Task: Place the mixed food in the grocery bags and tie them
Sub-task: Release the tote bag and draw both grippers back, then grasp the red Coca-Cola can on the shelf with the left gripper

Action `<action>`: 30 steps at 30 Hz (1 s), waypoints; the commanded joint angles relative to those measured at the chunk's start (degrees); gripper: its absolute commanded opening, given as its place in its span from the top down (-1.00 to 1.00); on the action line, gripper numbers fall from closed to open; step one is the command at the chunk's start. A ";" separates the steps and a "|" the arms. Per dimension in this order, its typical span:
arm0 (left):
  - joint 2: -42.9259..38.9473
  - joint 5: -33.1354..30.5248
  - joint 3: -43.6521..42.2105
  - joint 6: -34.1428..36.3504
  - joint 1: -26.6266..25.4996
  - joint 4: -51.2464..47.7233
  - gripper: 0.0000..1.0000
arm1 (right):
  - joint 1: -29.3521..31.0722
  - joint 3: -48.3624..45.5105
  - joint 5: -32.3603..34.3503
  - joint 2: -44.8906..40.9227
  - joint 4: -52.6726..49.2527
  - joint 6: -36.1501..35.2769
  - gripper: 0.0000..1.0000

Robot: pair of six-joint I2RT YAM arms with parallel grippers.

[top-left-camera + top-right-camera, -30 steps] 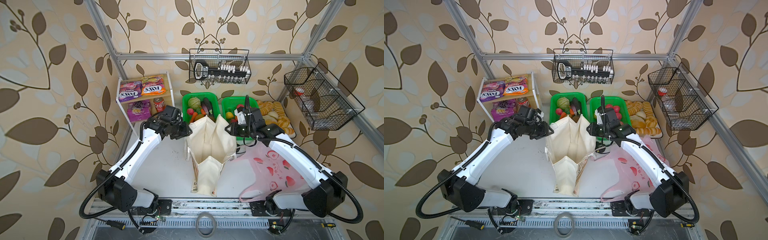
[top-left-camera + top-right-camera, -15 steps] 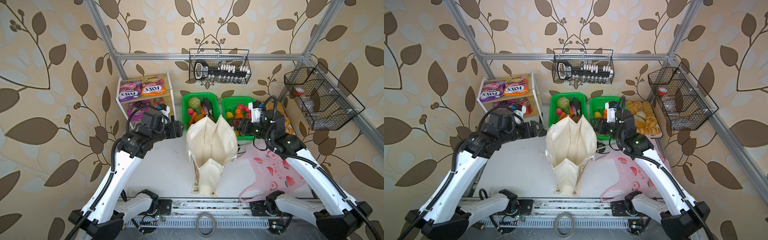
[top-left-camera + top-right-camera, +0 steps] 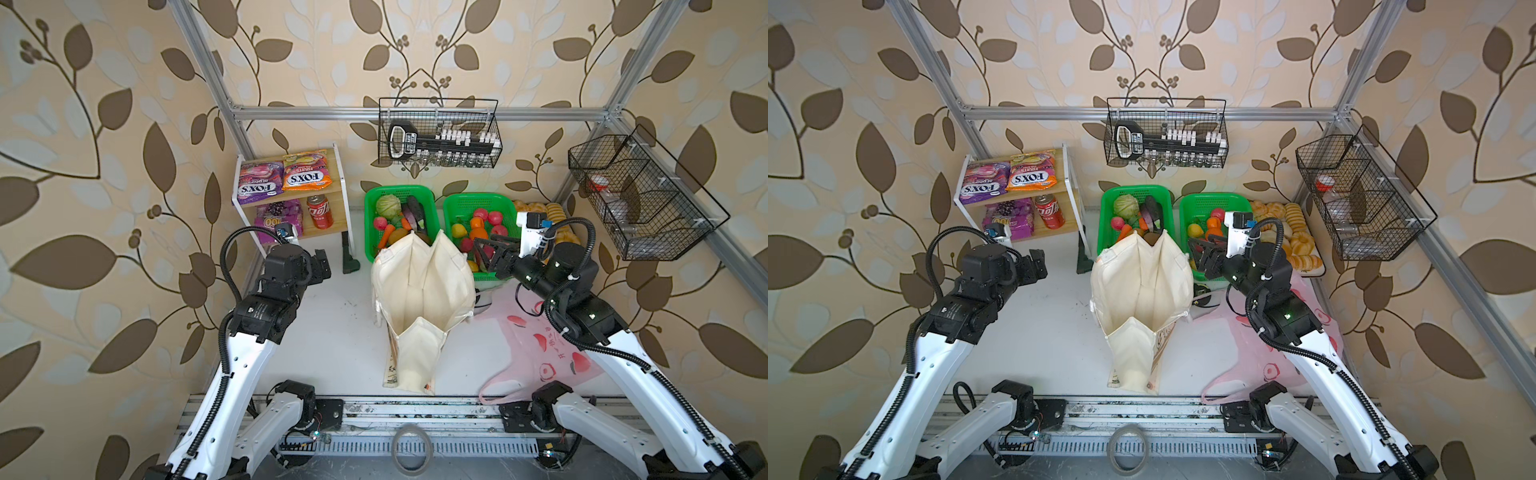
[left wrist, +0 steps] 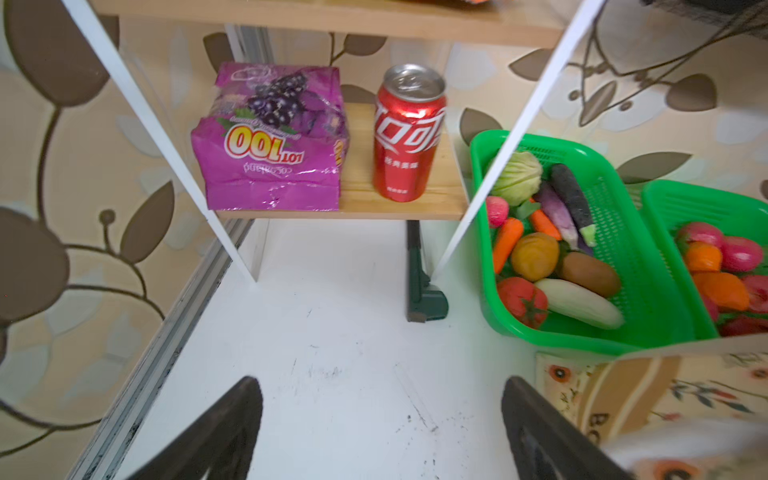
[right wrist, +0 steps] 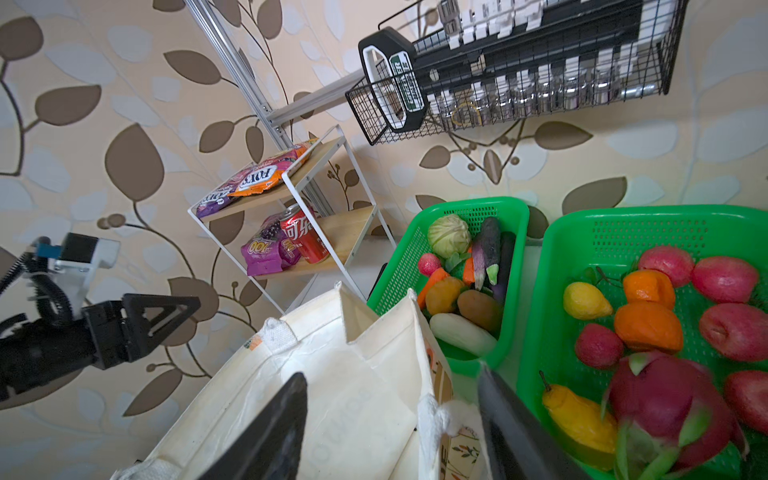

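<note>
My left gripper should now move toward the red soda can (image 3: 320, 212) until its fingers are on both sides of the can, because the can stands upright and clear of the purple packet.
The cream canvas tote (image 3: 419, 299) stands open mid-table. The pink peach-print bag (image 3: 540, 345) lies flat to its right. On the shelf's lower board are the purple "100" packet (image 4: 270, 137) and the red soda can (image 4: 409, 133); the orange FOX'S packet (image 3: 305, 176) lies on top. Cabbage (image 4: 517, 176), two potatoes (image 4: 534, 255) (image 4: 588, 274) and a tomato (image 4: 523, 301) sit in the left green basket (image 4: 631, 232). My left gripper (image 4: 380, 386) hangs open and empty over bare table, facing the shelf. My right gripper (image 5: 392, 374) is open over the tote's right rim, gripping nothing.
A second green basket (image 3: 478, 208) of fruit and a tray of bread loaves (image 3: 1291, 237) stand at the back right. Wire baskets hang on the back wall (image 3: 438, 133) and right wall (image 3: 640, 195). The purple FOX'S packet (image 3: 257, 187) lies on the shelf top.
Both grippers were at the tote's rim a second ago. They have opened and drawn apart, the left back toward the shelf, the right toward the fruit basket. The tote stands on its own.
</note>
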 commanded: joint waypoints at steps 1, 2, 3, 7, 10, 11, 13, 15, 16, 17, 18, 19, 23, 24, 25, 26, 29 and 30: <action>-0.10 8.73 -5.29 0.08 5.21 15.32 -0.82 | -0.03 -2.06 0.95 -0.58 2.73 -1.16 -0.31; 0.18 10.16 -7.67 -0.73 6.05 19.38 -0.80 | -0.03 -2.28 0.79 -0.57 2.96 -0.97 -0.31; 0.19 10.49 -9.88 -0.74 6.27 23.97 -0.79 | -0.04 -2.42 0.59 -0.49 3.09 -0.84 -0.30; 2.01 13.37 -19.64 4.41 6.23 46.61 -0.74 | -0.08 -2.55 1.24 -0.98 2.49 -1.32 -0.31; 7.66 13.67 -19.66 8.62 6.28 51.84 -0.68 | -0.10 -3.71 2.74 -1.75 2.70 -2.06 -0.31; 10.03 13.19 -18.47 9.70 6.27 51.78 -0.67 | -0.14 -4.15 3.16 -2.05 2.96 -2.24 -0.31; 14.02 12.23 -18.07 11.60 6.28 55.98 -0.64 | -0.18 -5.04 3.52 -2.62 3.96 -2.66 -0.31; 17.20 12.01 -18.76 12.70 6.28 62.48 -0.64 | -0.17 -5.63 3.94 -3.07 4.69 -3.35 -0.31; 19.03 12.74 -18.75 13.68 6.28 64.77 -0.64 | -0.17 -5.76 4.20 -3.22 4.64 -3.77 -0.32; 20.82 12.93 -18.21 14.02 6.26 66.16 -0.64 | -0.16 -5.78 4.36 -3.43 4.54 -4.15 -0.32; 22.23 12.63 -17.41 14.16 6.25 66.37 -0.65 | -0.18 -5.80 4.57 -3.59 4.31 -4.57 -0.32; 23.64 11.64 -16.77 14.21 6.25 67.05 -0.66 | -0.12 -5.80 4.89 -3.81 4.09 -4.97 -0.32; 28.35 9.42 -16.57 14.93 6.67 73.56 -0.76 | -0.26 -6.44 6.58 -4.89 3.32 -6.43 -0.33; 29.45 9.48 -15.98 15.20 6.79 73.88 -0.76 | -0.26 -6.61 6.89 -5.19 3.36 -6.59 -0.33; 30.69 9.46 -15.38 15.31 6.81 74.42 -0.77 | -0.26 -6.83 7.16 -5.49 3.38 -6.76 -0.33; 31.86 9.39 -15.12 15.27 6.96 75.75 -0.77 | -0.26 -7.16 7.52 -5.72 3.38 -6.80 -0.33; 36.13 8.50 -14.84 14.59 7.31 80.13 -0.82 | -0.29 -7.65 7.88 -5.91 3.69 -7.11 -0.34; 37.19 8.46 -14.59 14.45 7.41 81.12 -0.83 | -0.29 -7.65 7.88 -5.85 3.70 -7.22 -0.34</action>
